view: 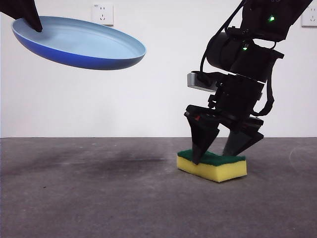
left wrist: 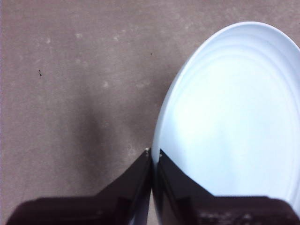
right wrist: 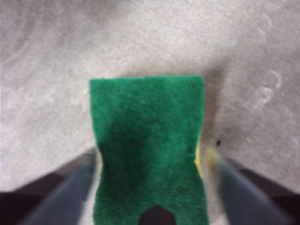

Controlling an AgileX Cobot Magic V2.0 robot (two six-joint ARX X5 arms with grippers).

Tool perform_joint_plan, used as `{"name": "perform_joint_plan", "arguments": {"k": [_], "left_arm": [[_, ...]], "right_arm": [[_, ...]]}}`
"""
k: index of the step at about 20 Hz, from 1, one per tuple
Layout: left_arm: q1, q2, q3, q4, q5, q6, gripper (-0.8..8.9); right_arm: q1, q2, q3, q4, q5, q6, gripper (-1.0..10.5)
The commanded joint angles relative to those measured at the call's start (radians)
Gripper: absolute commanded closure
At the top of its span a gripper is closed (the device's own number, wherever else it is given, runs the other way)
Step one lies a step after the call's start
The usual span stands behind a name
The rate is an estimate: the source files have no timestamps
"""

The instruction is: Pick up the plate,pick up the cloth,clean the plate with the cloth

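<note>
Thick yellow foam (view: 227, 172) can be seen under the sponge's green side (view: 212, 165). The sponge will squeeze narrow between my fingers and spread out beyond them when I lift it.
The light-blue plate (view: 81, 42) hangs tilted in the air at the upper left of the front view. My left gripper (left wrist: 152, 157) is shut on its rim, and the plate (left wrist: 229, 117) fills the left wrist view beside the jaws. In the front view that gripper (view: 27, 17) shows only as a black tip. A yellow sponge (view: 213, 166) with its green face up lies on the table. My right gripper (view: 213, 156) stands over it, open, with one jaw on each side. In the right wrist view the sponge (right wrist: 150, 150) lies between the blurred jaws of that gripper (right wrist: 152, 157).
The grey table (view: 99, 198) runs to a white wall with sockets (view: 102, 13). The plate's shadow falls on the table below it.
</note>
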Motion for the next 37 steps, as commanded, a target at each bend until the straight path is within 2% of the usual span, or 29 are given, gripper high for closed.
{"name": "perform_joint_plan", "arguments": {"k": [1, 2, 14, 17, 21, 25, 27, 29, 32, 34, 37], "left_arm": [[0.002, 0.000, -0.006, 0.006, 0.002, 0.008, 8.21], [0.002, 0.000, -0.006, 0.006, 0.002, 0.008, 8.21], [0.002, 0.001, -0.006, 0.000, -0.003, 0.016, 8.21], [0.002, 0.016, -0.006, 0.000, -0.046, 0.016, 8.21], [-0.009, 0.086, -0.006, -0.013, -0.053, 0.014, 8.21], [-0.097, 0.170, -0.006, -0.011, -0.045, -0.004, 8.21], [-0.162, 0.196, -0.006, -0.012, -0.009, -0.004, 8.21], [-0.223, 0.199, -0.006, -0.006, 0.003, -0.005, 8.21], [-0.276, 0.198, -0.006, -0.004, 0.003, -0.023, 8.21], [-0.304, 0.198, -0.006, -0.004, 0.005, -0.023, 8.21], [-0.325, 0.198, -0.006, 0.024, 0.003, -0.024, 8.21]], "right_arm": [[0.002, 0.007, -0.001, 0.006, -0.003, -0.011, 9.1], [0.002, 0.007, -0.001, 0.004, -0.003, -0.018, 9.6], [0.003, -0.008, -0.001, -0.018, -0.012, -0.015, 9.6], [0.003, -0.118, 0.000, -0.016, -0.064, 0.028, 9.6], [0.018, -0.347, 0.000, -0.016, -0.089, 0.135, 9.6], [0.121, -0.489, 0.000, -0.013, -0.083, 0.172, 9.6], [0.187, -0.489, 0.000, -0.008, -0.038, 0.191, 9.6], [0.243, -0.462, 0.000, -0.006, 0.073, 0.190, 9.6], [0.272, -0.401, 0.000, 0.027, 0.129, 0.190, 9.6], [0.272, -0.352, 0.000, 0.077, 0.125, 0.193, 9.6], [0.288, -0.290, 0.000, 0.113, 0.068, 0.211, 9.6]]}}
